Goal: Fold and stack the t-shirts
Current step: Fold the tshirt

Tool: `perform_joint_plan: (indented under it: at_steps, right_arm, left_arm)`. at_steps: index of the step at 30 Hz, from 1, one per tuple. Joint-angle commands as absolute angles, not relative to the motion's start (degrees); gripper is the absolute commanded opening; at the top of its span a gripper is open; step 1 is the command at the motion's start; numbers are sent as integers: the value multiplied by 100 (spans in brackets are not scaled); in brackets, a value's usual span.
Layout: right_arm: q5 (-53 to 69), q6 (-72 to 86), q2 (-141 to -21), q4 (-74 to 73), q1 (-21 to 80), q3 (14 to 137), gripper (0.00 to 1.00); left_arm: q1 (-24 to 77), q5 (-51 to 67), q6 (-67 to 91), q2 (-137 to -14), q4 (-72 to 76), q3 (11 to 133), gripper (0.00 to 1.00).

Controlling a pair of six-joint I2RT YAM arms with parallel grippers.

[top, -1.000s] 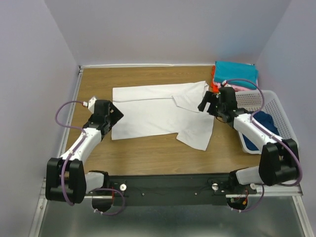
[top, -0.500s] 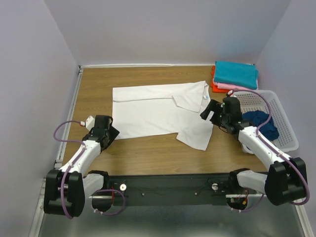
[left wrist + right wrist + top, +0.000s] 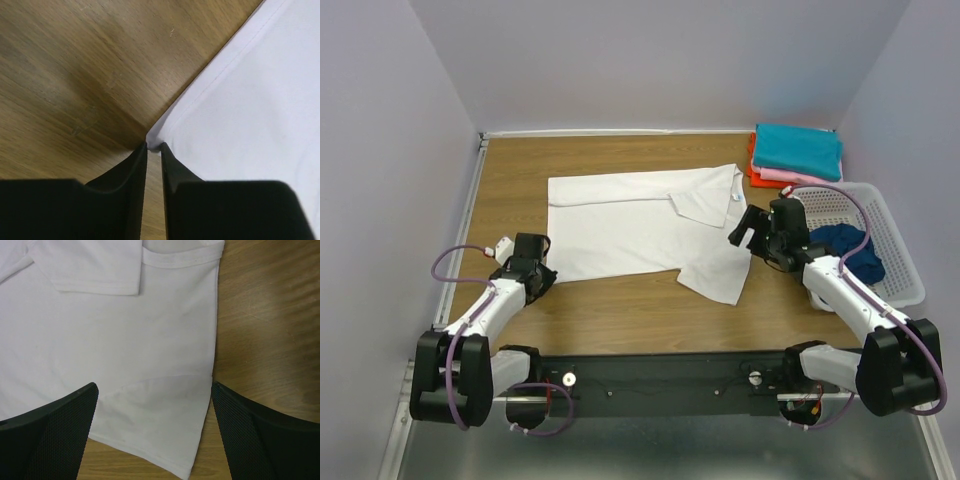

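Note:
The white t-shirt's far side (image 3: pixel 610 189) is already folded in and lies flat. The white t-shirt's near side (image 3: pixel 630 260) will fold over and meet it when I lift.
The large white t-shirt (image 3: pixel 630 225) lies spread on the wooden table, its right part folded over. My left gripper (image 3: pixel 544 276) is at its near-left corner. In the left wrist view the gripper (image 3: pixel 154 146) is shut, pinching the tip of that white cloth corner (image 3: pixel 250 100). My right gripper (image 3: pixel 750 232) hovers open over the shirt's right edge. In the right wrist view the white cloth (image 3: pixel 125 340) lies untouched between the wide jaws of the gripper (image 3: pixel 155 405). Teal (image 3: pixel 798 148), pink (image 3: pixel 785 176) and orange (image 3: pixel 756 165) shirts sit folded in a stack at the back right.
A white lattice basket (image 3: pixel 895 240) stands at the right edge with a dark blue shirt (image 3: pixel 845 248) crumpled inside it. Lavender walls close in the table on the left, back and right. A black rail carrying the arm bases runs along the near edge.
My left gripper slid down to the shirt's near-left corner and shut on it. My right gripper moved from the collar area toward the shirt's right edge and stayed open.

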State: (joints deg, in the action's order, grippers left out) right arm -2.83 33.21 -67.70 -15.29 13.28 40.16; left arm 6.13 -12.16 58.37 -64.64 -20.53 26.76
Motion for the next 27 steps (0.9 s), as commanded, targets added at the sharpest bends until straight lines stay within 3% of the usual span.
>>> perform_joint_plan:
  at_steps: [1,2,3,7,14,27]
  right_arm:
    - [-519,3243,-6767,-1767,1345,3911,100]
    - [-475,3200,-6776,-1784,1345,3902,100]
    - [-440,3182,-6768,-1836,1345,3902,100]
    - [-71,2893,-6733,-2117,1415,3902,100]
    - [-730,3374,-6733,-2794,3084,3789,100]
    - [-790,3876,-7127,-3050,3894,3217,93]
  left_arm:
    - [624,-1336,5757,-6557,-2136,2742,9]
    - [633,-1353,5705,-6565,-2110,2760,8]
    - [633,-1397,5695,-6574,-2083,2768,0]
    - [624,-1424,5616,-6671,-2004,2830,0]
    - [624,-1336,5467,-6460,-1723,2733,0]
    - [624,-1485,5449,-6073,-1837,2725,0]
